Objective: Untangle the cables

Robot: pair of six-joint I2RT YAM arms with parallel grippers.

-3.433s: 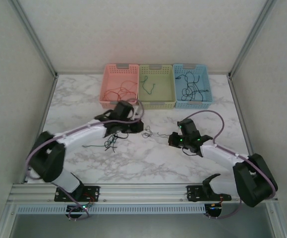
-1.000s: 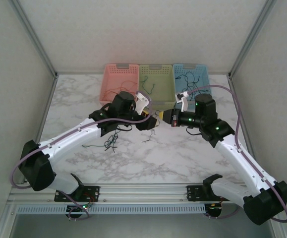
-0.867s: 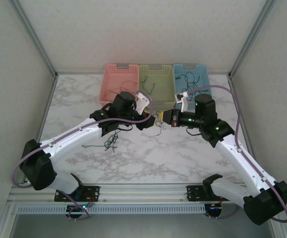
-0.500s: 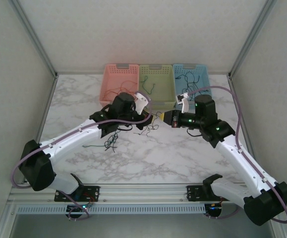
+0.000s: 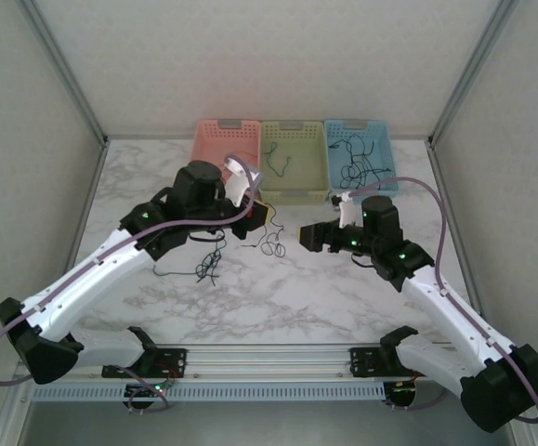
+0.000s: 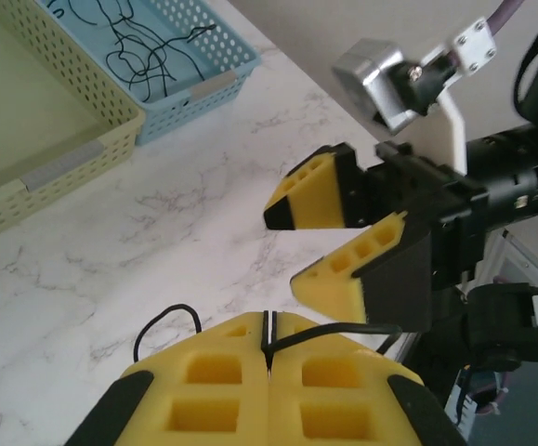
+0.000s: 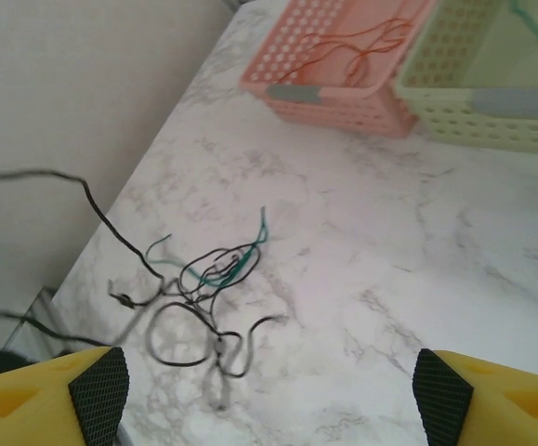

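I expect the dangling black cable [image 5: 274,242] to come away by itself when I carry it, because a gap of marble [image 5: 236,262] separates it from the tangle.
My left gripper [image 5: 257,216] hangs above the table, shut on a thin black cable [image 5: 270,243] that dangles in loops below it. The left wrist view has that black cable [image 6: 338,330] pinched between the closed yellow pads [image 6: 203,381] of the left gripper [image 6: 270,336]. My right gripper [image 5: 306,237] faces it from the right, open and holding nothing; its yellow fingers [image 6: 320,190] stand apart. On the marble under the left arm lies a small tangle of black and green cables [image 5: 208,267]. In the right wrist view, the right gripper [image 7: 273,401] is open, with the tangle [image 7: 215,269] off to its left.
Three baskets stand in a row at the back: pink [image 5: 217,124] with red wires, green [image 5: 293,125] with a green wire, blue [image 5: 359,125] with black wires. Marble lies bare in front of the arms. The enclosure's walls close both sides.
The left arm has swung left and up with the black cable hanging from it. The right gripper has risen and now stands open, apart from the left.
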